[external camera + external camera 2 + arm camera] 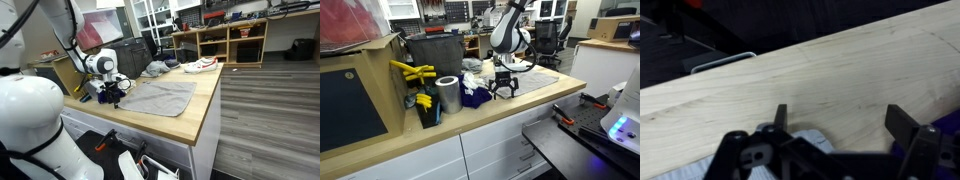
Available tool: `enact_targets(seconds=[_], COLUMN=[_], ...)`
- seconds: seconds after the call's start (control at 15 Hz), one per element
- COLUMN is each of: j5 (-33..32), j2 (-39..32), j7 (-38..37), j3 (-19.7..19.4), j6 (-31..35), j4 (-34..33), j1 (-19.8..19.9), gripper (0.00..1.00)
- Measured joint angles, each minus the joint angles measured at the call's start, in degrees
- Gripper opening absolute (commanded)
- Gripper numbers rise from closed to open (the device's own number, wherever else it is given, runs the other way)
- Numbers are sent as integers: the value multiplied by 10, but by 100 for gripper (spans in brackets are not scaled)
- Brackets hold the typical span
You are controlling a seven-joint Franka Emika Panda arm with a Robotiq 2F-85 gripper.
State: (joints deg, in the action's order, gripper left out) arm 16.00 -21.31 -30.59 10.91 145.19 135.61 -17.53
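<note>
Next, my gripper moves outward over the towel's corner [808, 136] before it closes, because only the tip of the grey towel [824, 138] reaches between its open fingers.
My gripper [840, 121] stands open just above the bare wooden countertop [830, 70], with nothing between its fingers [781, 117]. In both exterior views it points down near the counter's front edge, partway along the counter [113, 99]. A flat grey towel [160, 97] [537, 79] lies spread on the counter right beside it. A dark blue-purple cloth [475, 97] [101, 95] sits bunched on the gripper's other side. In the wrist view a pale fabric edge [808, 141] shows under the gripper body, and a sliver of purple [915, 150] shows by the right finger.
A silver cylinder [447, 95], yellow-handled tools [412, 72] and a black bin [435, 50] stand near the counter's end. A white and red shoe [200, 65] and a grey heap of fabric [155, 69] lie at the far end. The counter edge [205, 118] drops to the floor.
</note>
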Motion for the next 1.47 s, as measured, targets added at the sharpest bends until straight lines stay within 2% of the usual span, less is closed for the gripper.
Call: enact_targets(seconds=[0.33, 0.8, 0.87, 0.93, 1.2, 1.47], j5=[-35, -150, -168, -185, -232, -252], j2=[0, 7, 8, 8, 9, 10], j7=[-115, -209, -222, -236, -281, -300], j3=[-16, -58, -65, -70, -77, -77], j6=[35, 35, 35, 35, 35, 30], j4=[15, 24, 24, 24, 22, 22], j1=[-47, -59, -61, -63, -70, -71], gripper=[100, 100, 75, 74, 42, 15])
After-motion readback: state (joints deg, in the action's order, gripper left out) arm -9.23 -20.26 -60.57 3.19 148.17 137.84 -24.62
